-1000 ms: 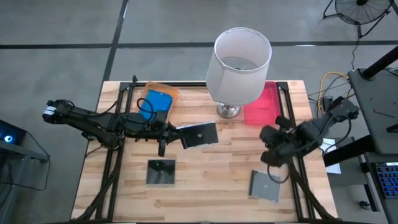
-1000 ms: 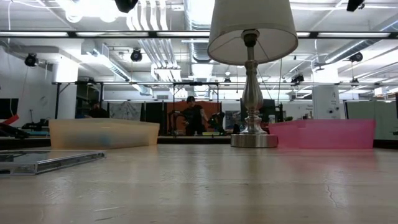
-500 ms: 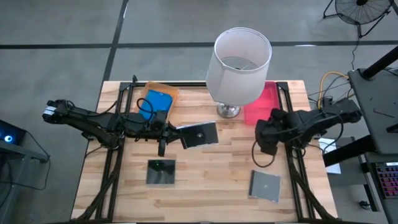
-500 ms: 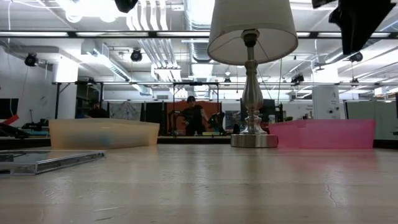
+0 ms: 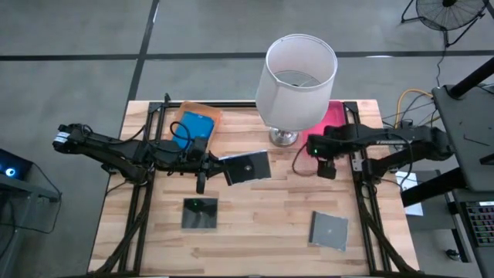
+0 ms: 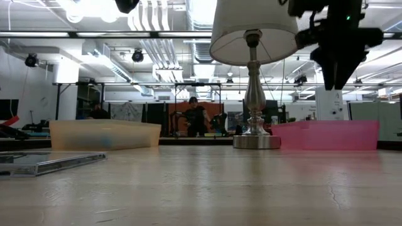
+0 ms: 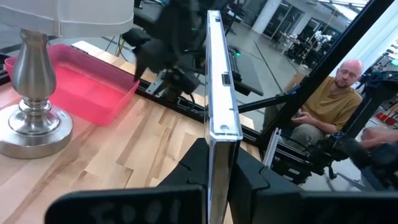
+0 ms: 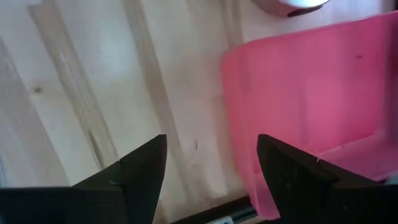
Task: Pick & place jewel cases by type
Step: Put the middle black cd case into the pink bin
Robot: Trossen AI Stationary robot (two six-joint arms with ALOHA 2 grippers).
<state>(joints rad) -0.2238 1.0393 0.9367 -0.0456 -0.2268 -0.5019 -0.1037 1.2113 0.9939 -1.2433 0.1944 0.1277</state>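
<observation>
The pink tray's thin rim (image 8: 234, 99) lies crosswise to the spread of my right gripper's open fingers, so I keep going down until they are on both sides of that rim (image 8: 247, 155), and then close them.
My left gripper (image 5: 214, 164) reaches in from the table's left and is shut on a dark square jewel case (image 5: 247, 166), held well above the table's middle. A blue jewel case (image 5: 193, 125) lies in the orange tray (image 5: 212, 116) at the far left. Two more jewel cases lie flat on the wood, a dark one near the left (image 5: 201, 214) and a grey one near the right (image 5: 329, 230). My right gripper (image 8: 211, 168) is open with nothing between its fingers. It points down above the wood, beside the pink tray (image 8: 311, 93), near the tray's near left corner. My left gripper pinches the dark jewel case between its two fingers (image 7: 249, 177) at the case's left edge (image 7: 221, 146), one finger on each broad face. The fingers come nearly level from the table's left. The case juts out past the fingertips, lifted clear of the table, its broad faces toward the table's near and far sides.
A lamp with a white shade (image 5: 297, 73) and a metal foot (image 5: 283, 137) stands at the far middle, between the two trays. Black rails (image 5: 363, 193) run along the table's left and right sides. A person (image 7: 323, 106) sits beyond the right edge.
My right gripper has gone from the table's right side toward the far edge and a little left, up to the pink tray. It has also come down into the low view and now points more steeply down. My left gripper and its case have kept still.
</observation>
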